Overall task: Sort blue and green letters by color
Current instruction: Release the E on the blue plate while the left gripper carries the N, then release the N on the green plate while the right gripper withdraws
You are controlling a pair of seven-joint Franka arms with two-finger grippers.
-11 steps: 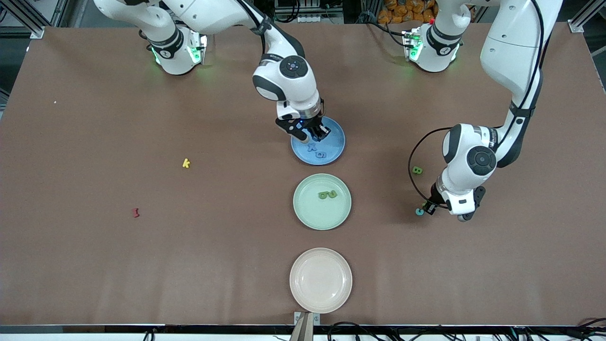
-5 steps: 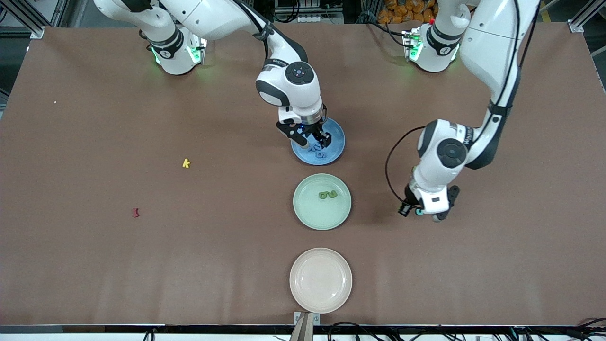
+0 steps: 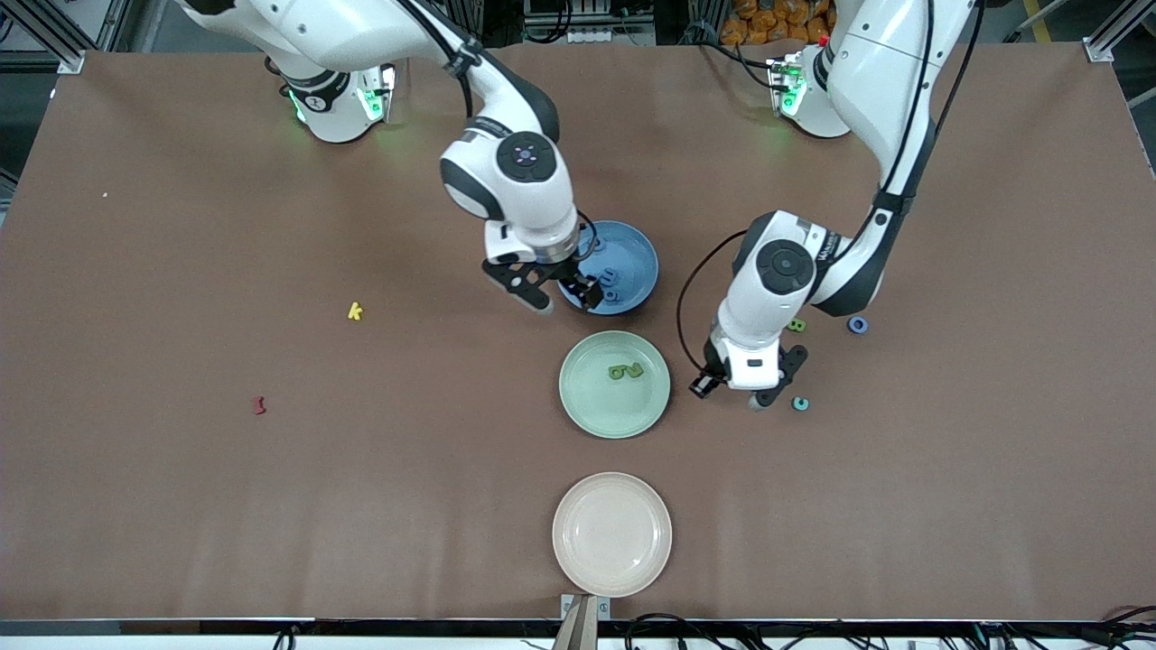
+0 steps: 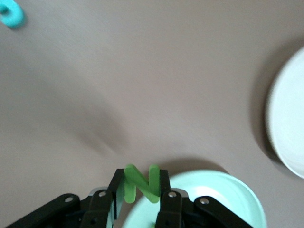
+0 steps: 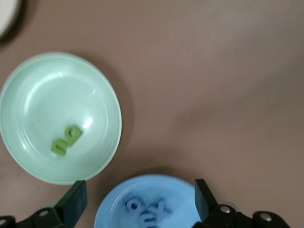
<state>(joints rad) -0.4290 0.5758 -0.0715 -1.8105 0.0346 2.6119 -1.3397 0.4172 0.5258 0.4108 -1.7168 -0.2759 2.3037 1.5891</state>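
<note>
Only the yellow k (image 3: 354,311) and dark red piece lie on the right gripper's side, so the robot's left gripper should put down the green N and get the green B (image 3: 797,325).
My left gripper (image 3: 763,395) is shut on a green letter N (image 4: 141,183), upright between its fingers, in the air just off the rim of the green plate (image 3: 578,406) (image 4: 223,194). Two green letters (image 3: 625,370) (image 5: 66,139) lie in that plate. My right gripper (image 3: 553,293) (image 5: 138,199) hangs open and empty over the edge of the blue plate (image 3: 637,253) (image 5: 118,204), which holds blue letters (image 3: 611,276) (image 5: 145,209). A green B (image 3: 797,325) shows partly beside the left arm. A blue ring (image 3: 857,324) lies toward the left arm's end.
A teal c (image 3: 800,403) (image 4: 10,13) lies on the table close to the left gripper. The cream plate (image 3: 611,534) (image 4: 289,128) is nearest the front camera. A yellow k (image 3: 355,311) and a dark red piece (image 3: 259,405) lie toward the right arm's end.
The right gripper opened over the blue plate and drew away toward its edge. The left gripper carried the green N from beside the teal c toward the green plate.
</note>
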